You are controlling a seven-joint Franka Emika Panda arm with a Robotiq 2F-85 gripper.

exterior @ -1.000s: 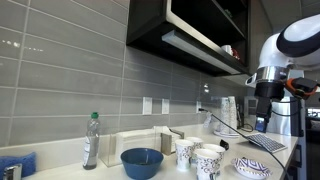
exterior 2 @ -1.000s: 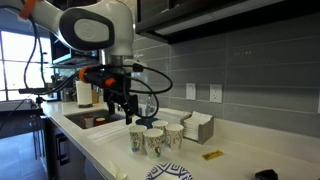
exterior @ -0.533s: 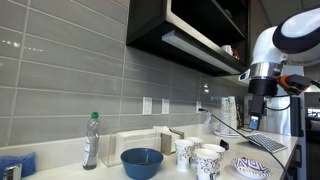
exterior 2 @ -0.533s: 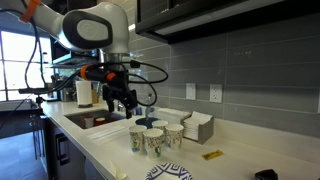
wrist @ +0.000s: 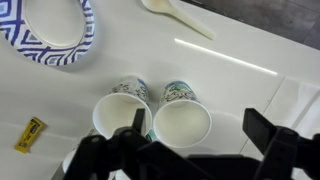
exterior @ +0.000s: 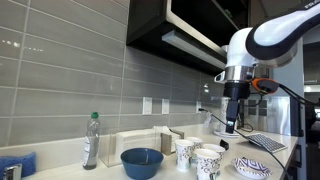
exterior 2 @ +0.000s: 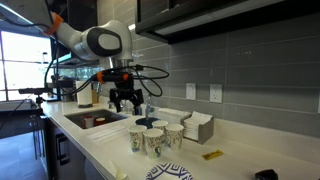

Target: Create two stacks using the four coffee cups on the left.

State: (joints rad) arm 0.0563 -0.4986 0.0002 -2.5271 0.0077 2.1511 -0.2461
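I expect both cups [wrist: 182, 123] to rise together, side by side, when I pinch their touching sides and lift, because two coffee cups stand rim to rim [wrist: 151, 119].
Several white patterned coffee cups [exterior: 197, 157] stand close together on the white counter, seen in both exterior views [exterior 2: 153, 138]. In the wrist view two of them show from above, one cup [wrist: 122, 115] and its neighbour [wrist: 182, 125], both upright and empty. My gripper [exterior: 231, 124] hangs open and empty above the cups, also in an exterior view [exterior 2: 127, 99]. In the wrist view its fingers [wrist: 190, 145] spread wide over the cups without touching them. Stacks of cups show at the back of the counter.
A blue bowl [exterior: 142, 161], a clear bottle [exterior: 91, 140] and a napkin box [exterior: 141, 141] stand by the wall. A blue patterned plate [wrist: 48, 30] and a white spoon [wrist: 175, 15] lie on the counter. A sink [exterior 2: 95, 119] is beside the cups.
The arm has swung across toward the cups and now hangs over them. The cups have not moved.
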